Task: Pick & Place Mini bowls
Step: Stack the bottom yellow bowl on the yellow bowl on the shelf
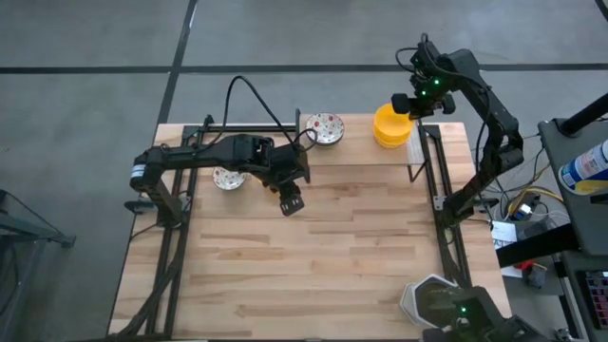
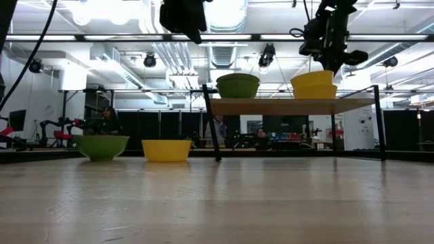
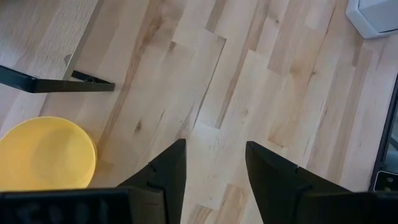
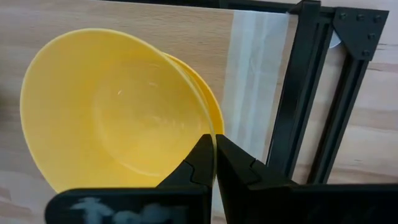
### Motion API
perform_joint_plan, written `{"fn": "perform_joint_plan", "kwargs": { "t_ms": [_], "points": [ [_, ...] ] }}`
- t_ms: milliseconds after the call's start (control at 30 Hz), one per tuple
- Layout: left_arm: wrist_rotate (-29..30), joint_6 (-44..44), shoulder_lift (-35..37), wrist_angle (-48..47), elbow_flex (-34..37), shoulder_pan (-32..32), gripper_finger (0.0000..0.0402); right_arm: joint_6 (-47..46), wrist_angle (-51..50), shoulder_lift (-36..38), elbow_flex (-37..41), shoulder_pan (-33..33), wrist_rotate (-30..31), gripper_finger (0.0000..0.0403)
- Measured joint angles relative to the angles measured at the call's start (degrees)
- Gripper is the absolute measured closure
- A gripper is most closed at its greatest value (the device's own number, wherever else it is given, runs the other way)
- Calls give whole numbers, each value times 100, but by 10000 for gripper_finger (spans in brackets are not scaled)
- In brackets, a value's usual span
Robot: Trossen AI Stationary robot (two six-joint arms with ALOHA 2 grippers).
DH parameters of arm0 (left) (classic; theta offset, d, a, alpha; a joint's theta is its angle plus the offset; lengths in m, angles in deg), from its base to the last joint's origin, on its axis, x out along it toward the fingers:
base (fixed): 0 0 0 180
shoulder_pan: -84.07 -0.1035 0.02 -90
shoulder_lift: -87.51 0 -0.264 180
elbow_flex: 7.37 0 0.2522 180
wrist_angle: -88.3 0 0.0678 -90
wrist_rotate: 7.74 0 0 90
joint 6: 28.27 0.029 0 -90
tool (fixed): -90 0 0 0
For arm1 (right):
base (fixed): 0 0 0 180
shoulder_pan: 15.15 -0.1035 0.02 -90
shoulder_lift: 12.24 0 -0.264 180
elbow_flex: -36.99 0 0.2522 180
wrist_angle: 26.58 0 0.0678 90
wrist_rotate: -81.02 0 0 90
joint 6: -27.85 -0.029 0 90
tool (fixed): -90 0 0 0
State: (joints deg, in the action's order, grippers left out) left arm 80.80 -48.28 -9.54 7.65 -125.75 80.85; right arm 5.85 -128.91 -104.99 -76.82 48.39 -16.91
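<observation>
I should let my right gripper release the rim of the top yellow bowl [image 4: 124, 109], which leans crookedly over the lower yellow bowl [image 4: 206, 93], so it settles flat inside.
A stack of yellow mini bowls [image 1: 389, 126] stands on a raised shelf [image 2: 271, 106] at the table's far right. My right gripper [image 4: 215, 155] is over the stack, shut on the top bowl [image 4: 118, 106]. A speckled bowl [image 1: 329, 127] sits on the shelf to the stack's left. Another speckled bowl [image 1: 226, 179] rests on the table beside my left arm. One more yellow bowl [image 3: 43, 155] lies on the table under that arm. My left gripper [image 3: 214, 168] is open, hovering well above bare table [image 1: 291, 200]. My right gripper pinches the rim [image 4: 212, 135] of the top yellow bowl, one finger inside the bowl and one outside. The fingers come slanting down from above. The bowl sits tilted, still nested on the yellow bowl below it [image 4: 211, 109].
Black frame posts [image 1: 419, 152] stand by the shelf, close to the right gripper. A grey hexagonal pot [image 1: 432, 299] sits at the near right corner. Bare wood [image 1: 313, 266] fills the table's middle and near part. People and equipment show in the room beyond.
</observation>
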Motion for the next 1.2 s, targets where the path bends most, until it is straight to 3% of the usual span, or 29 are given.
{"fn": "perform_joint_plan", "kwargs": {
  "t_ms": [367,667,833,1033,1200],
  "points": [
    [0,2,0,0,-2,-2,245,267,-146,-37,0,0,42,387],
    [0,4,0,-1,-2,-2,245,376,-120,-10,0,-2,44,289],
    [0,4,0,-2,-2,-2,245,269,-105,175,0,-4,182,261],
    [0,4,0,-2,-2,-2,245,269,18,392,0,-2,334,279],
    [0,4,0,-2,-2,-2,245,227,62,475,0,-2,-106,348]
  ]
}}
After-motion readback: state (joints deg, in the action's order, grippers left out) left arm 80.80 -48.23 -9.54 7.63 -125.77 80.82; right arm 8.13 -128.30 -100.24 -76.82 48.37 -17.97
